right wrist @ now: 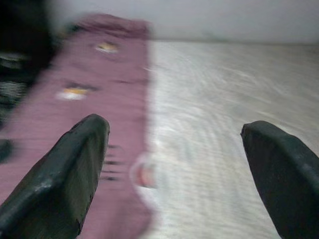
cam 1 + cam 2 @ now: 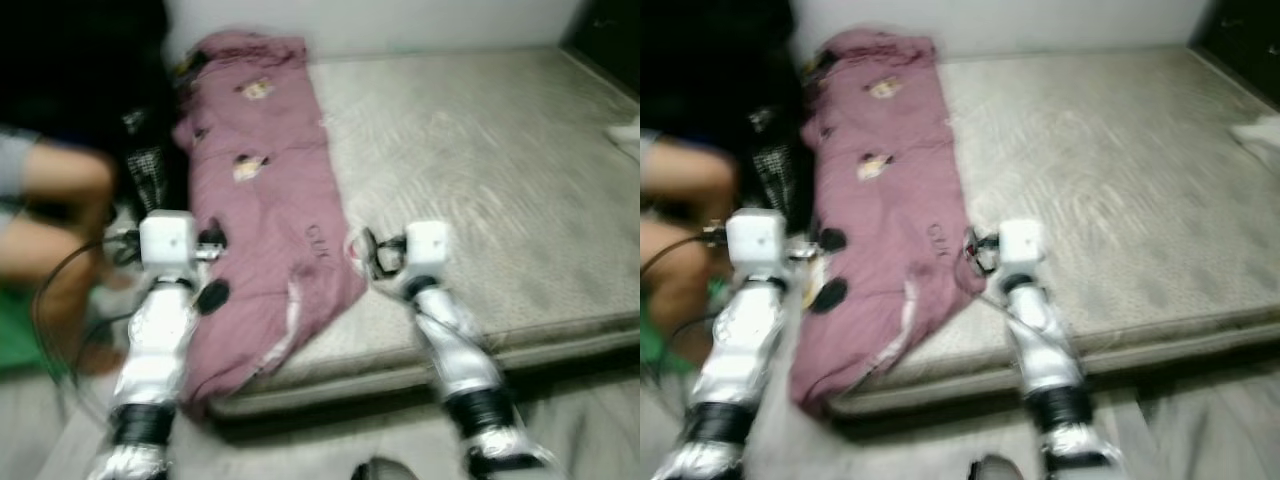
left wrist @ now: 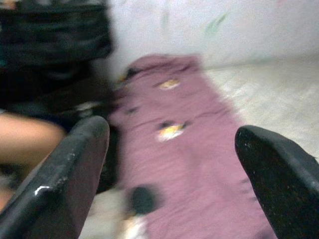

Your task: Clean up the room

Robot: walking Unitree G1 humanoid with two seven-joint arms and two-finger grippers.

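Observation:
I expect the mauve blanket's corner (image 2: 358,288) to spread out along the mattress's front edge when I pull it, since loose folds (image 2: 290,312) bunch at the blanket's slanting near end.
A mauve blanket (image 2: 265,200) with small printed patches lies lengthwise along the left side of a grey mattress (image 2: 480,170), its near end hanging over the front edge. My left gripper (image 2: 213,267) is open and hovers at the blanket's left edge, with the blanket (image 3: 189,149) seen between its fingers (image 3: 70,169). My right gripper (image 2: 372,255) is open too, over the blanket's near right edge where it meets the bare mattress (image 1: 219,109). Neither holds anything. All views are blurred.
A person (image 2: 55,190) sits close on the left beside the bed, with dark items and a black mesh thing (image 2: 150,175) behind. A cable (image 2: 60,290) loops by my left arm. A white object (image 2: 625,135) lies at the mattress's far right. Pale wall behind.

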